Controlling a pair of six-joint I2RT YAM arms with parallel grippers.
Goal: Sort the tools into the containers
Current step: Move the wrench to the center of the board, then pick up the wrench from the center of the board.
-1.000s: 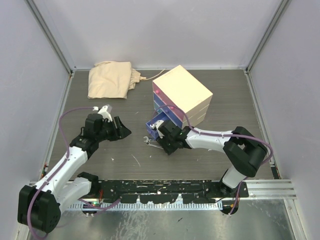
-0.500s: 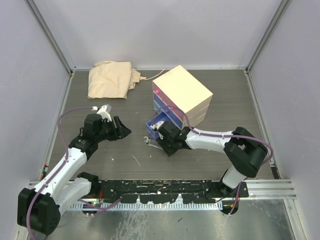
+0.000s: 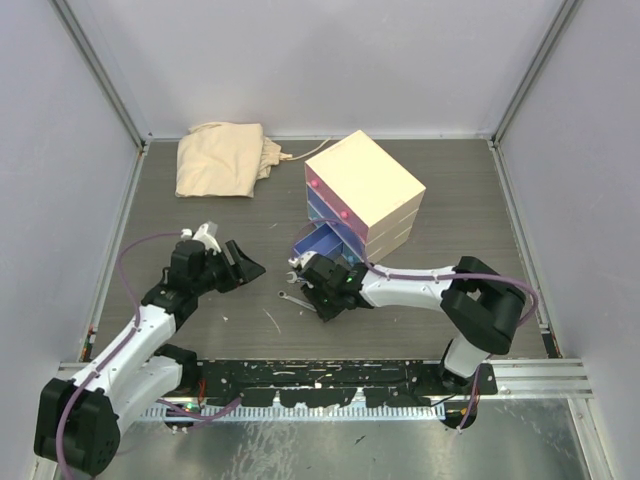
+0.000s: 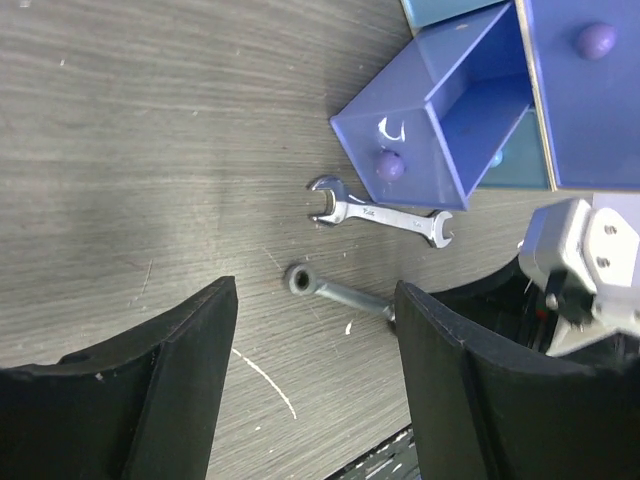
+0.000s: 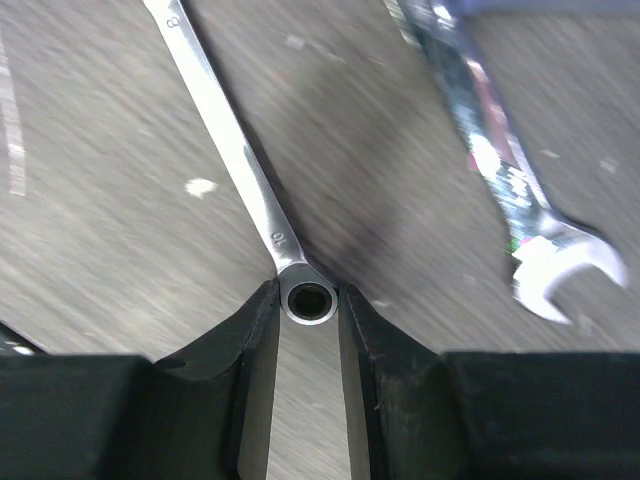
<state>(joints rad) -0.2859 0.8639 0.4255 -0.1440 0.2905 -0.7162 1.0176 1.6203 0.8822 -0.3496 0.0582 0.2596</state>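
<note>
The ring spanner's loose end sticks out from my right gripper toward the open fingers of my left gripper. My left gripper should go on moving toward that end [image 3: 283,294] and close there.
A cream chest [image 3: 365,180] holds pink and blue drawers, and its lowest blue drawer [image 3: 320,245] [image 4: 440,130] is pulled out. Two silver spanners lie on the table in front of that drawer. The open-ended spanner [image 4: 380,212] [image 5: 490,150] is just before the drawer's knob. The ring spanner [image 4: 335,291] [image 5: 235,150] [image 3: 293,298] lies nearer. My right gripper [image 5: 308,302] [image 3: 316,303] is shut on the ring spanner's ring end. My left gripper [image 4: 312,300] [image 3: 245,263] hovers open to the left, nothing between its fingers. No other tools show.
A folded beige cloth [image 3: 220,158] lies at the back left. The enclosure's grey walls surround the table, and a metal rail [image 3: 350,380] with the arm bases runs along the near edge.
My right gripper has moved left and towards the near edge and closed on the ring spanner's end, drawing it away from the drawer. My left gripper has opened wider and dropped slightly.
</note>
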